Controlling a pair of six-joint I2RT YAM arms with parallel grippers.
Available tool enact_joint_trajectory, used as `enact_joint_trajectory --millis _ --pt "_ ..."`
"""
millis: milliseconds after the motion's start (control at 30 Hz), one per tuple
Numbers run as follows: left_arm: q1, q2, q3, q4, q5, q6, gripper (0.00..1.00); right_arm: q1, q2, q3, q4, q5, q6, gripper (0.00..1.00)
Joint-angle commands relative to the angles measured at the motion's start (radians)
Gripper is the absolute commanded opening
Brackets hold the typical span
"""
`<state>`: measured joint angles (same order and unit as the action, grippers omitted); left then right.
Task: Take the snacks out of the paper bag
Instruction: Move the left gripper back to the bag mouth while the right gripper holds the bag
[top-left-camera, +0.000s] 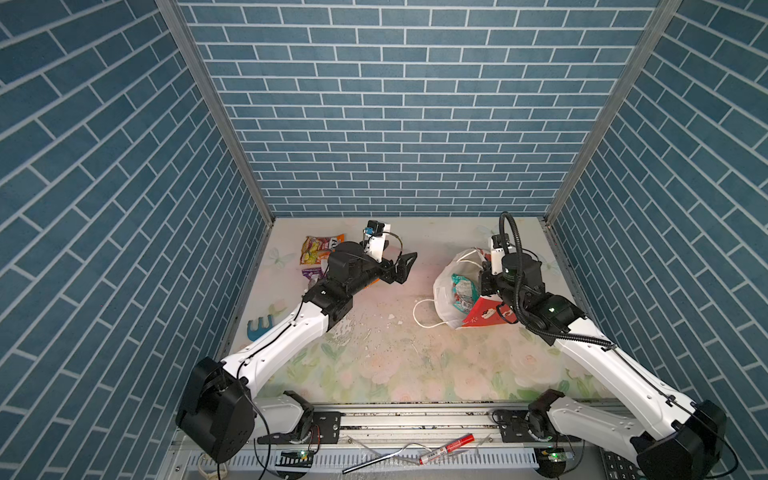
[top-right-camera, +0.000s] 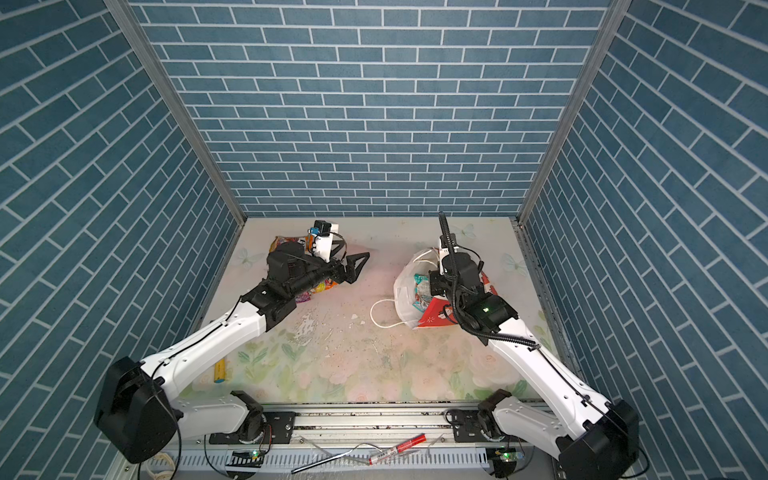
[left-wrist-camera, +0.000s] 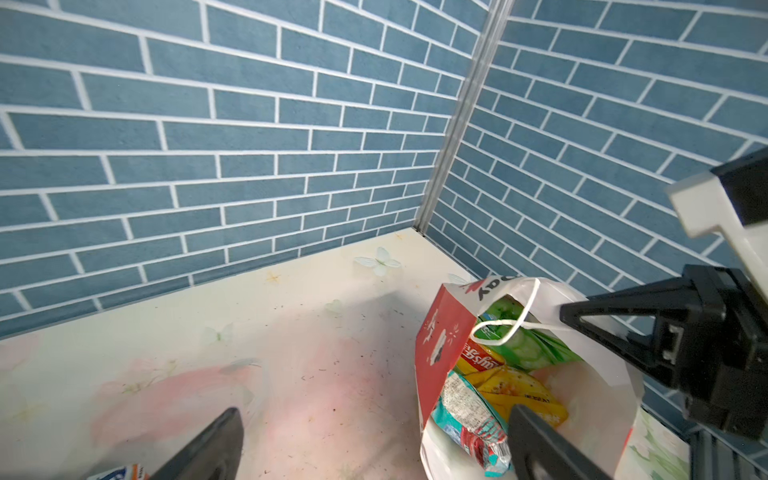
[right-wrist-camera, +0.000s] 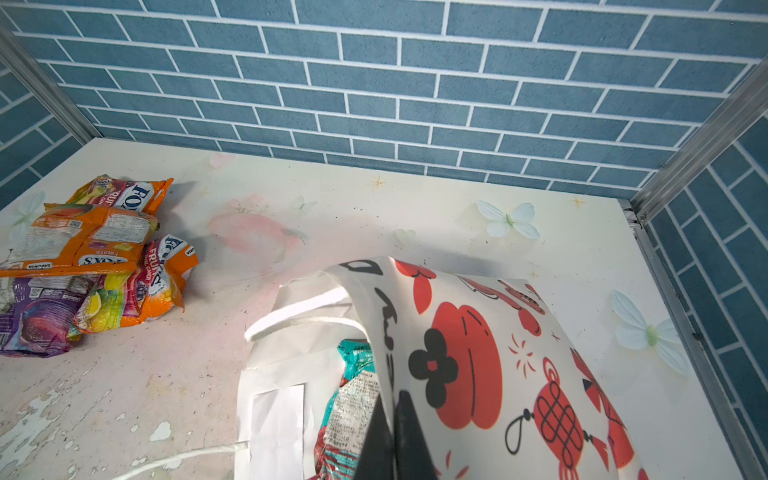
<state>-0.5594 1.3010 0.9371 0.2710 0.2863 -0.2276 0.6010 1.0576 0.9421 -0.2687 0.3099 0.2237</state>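
The teal packet is at the front in the paper bag's wide opening (top-left-camera: 456, 276). My left gripper should keep reaching in until its fingers close around the teal packet.
The paper bag (top-left-camera: 484, 316) (top-right-camera: 404, 286) lies tipped on the right of the table, its mouth facing left. My right gripper (right-wrist-camera: 392, 436) (top-left-camera: 487, 283) is shut on the bag's printed white wall (right-wrist-camera: 478, 353) and holds that wall up. Inside the bag (left-wrist-camera: 440, 345) lie a teal packet (left-wrist-camera: 469, 419) (right-wrist-camera: 357, 399), a yellow bag (left-wrist-camera: 519, 390) and a green chip bag (left-wrist-camera: 523, 345). My left gripper (top-left-camera: 405, 266) (top-right-camera: 357, 266) (left-wrist-camera: 374, 449) hangs open and empty left of the bag's mouth. Orange Fox's packets (right-wrist-camera: 95, 232) (top-left-camera: 318, 249) and a purple packet (right-wrist-camera: 33, 316) lie piled at the back left.
Brick-patterned walls close in the table on three sides. A blue comb-shaped piece (top-left-camera: 259, 326) lies near the left wall, and a yellow tube (top-right-camera: 219, 370) by the left arm. A red marker (top-left-camera: 446, 449) rests on the front rail. The bag's white cord handle (top-left-camera: 424, 316) loops onto the table.
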Motion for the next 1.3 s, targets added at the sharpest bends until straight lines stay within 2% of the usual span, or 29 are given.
enact_joint_trajectory --millis 0,200,433,900,1133,1267 --pt "-0.013 0.035 0.004 0.056 0.083 -0.001 0.99 -0.003 -0.009 0.038 0.031 0.011 0.049 0.00" --pt "-0.045 0.073 0.011 0.089 0.114 -0.007 1.00 -0.003 -0.007 0.045 0.035 0.014 0.053 0.00" --pt "-0.071 0.105 0.019 0.139 0.188 -0.034 0.95 -0.003 -0.011 0.062 0.048 -0.003 0.068 0.00" --pt "-0.123 0.171 0.047 0.137 0.197 -0.005 0.92 -0.003 -0.030 0.066 0.042 -0.009 0.086 0.00" --pt "-0.157 0.186 0.066 0.118 0.239 0.064 0.89 -0.003 -0.018 0.076 0.036 0.006 0.100 0.00" --pt "-0.195 0.206 0.101 0.045 0.230 0.143 0.89 -0.003 -0.016 0.085 0.040 0.009 0.101 0.00"
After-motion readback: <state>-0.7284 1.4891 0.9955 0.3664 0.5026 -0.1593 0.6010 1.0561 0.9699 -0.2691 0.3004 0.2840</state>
